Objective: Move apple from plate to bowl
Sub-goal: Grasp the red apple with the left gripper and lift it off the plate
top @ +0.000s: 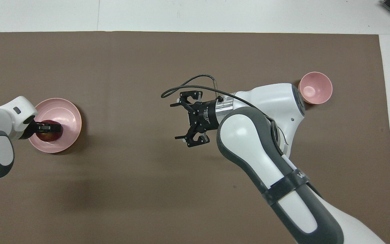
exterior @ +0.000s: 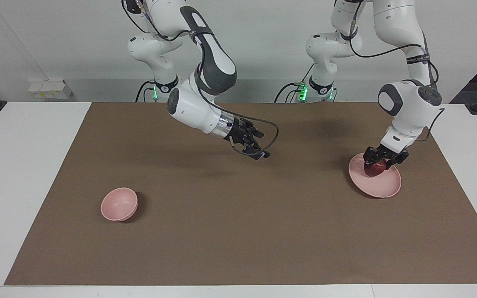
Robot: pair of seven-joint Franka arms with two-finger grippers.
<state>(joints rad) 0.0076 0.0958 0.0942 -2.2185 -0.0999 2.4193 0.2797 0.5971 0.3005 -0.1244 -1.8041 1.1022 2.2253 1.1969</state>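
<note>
I should pass the apple to my right gripper over the mat's middle [top: 163, 118], since the pink bowl [top: 315, 87] stands far across the mat from my left gripper.
The dark red apple [exterior: 374, 169] lies on the wide pale pink plate [exterior: 383, 186] at the left arm's end of the mat; it also shows in the overhead view [top: 49, 136] on the plate [top: 68, 112]. My left gripper [exterior: 381, 161] is down on the plate, its fingers closed against the apple's sides. The small deep pink bowl [exterior: 118, 203] stands empty at the right arm's end of the mat, also in the overhead view [top: 315, 87]. My right gripper [exterior: 255, 145] is open and empty, held in the air over the middle of the mat.
A brown mat [exterior: 238, 231] covers most of the white table. A small white box [exterior: 50, 89] stands off the mat near the wall.
</note>
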